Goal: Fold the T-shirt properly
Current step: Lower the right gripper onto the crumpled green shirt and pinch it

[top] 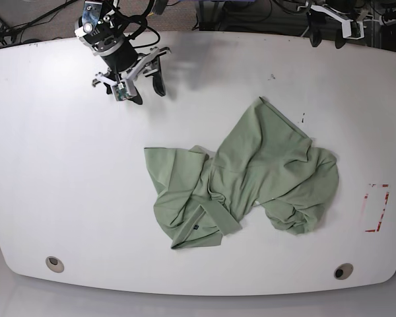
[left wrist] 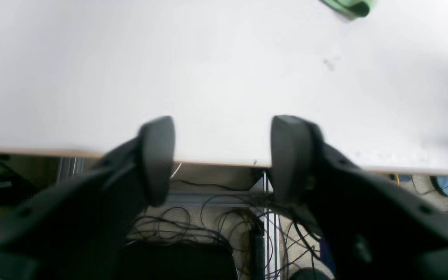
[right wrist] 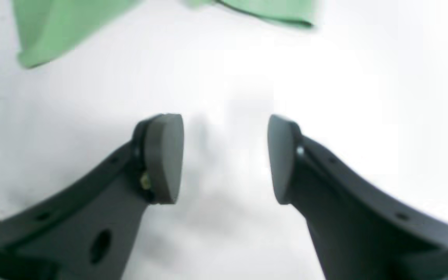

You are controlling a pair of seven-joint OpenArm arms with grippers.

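I can see the T-shirt's bunched folds facing my open right gripper across clear table (top: 173,124). I should keep moving toward those folds (top: 202,164) until the gripper's fingers are on both sides of the T-shirt's cloth.
The T-shirt (top: 264,168), pale sage green, lies crumpled and partly doubled over on the white table (top: 53,165), right of centre, with its collar band (top: 208,221) toward the front. My right gripper (top: 146,89) hangs open over the bare table at the back left, well clear of the shirt. In the right wrist view it (right wrist: 226,155) holds nothing, and shirt cloth (right wrist: 53,27) shows beyond it. My left gripper (top: 325,38) is open at the table's back right edge. The left wrist view shows it (left wrist: 222,155) empty, with a corner of the T-shirt (left wrist: 350,7) far off.
Red tape marks (top: 376,208) sit near the table's right edge. Two round grommets (top: 54,263) (top: 343,271) are set along the front edge. Below the table's back edge (left wrist: 216,163) hang tangled cables (left wrist: 208,225).
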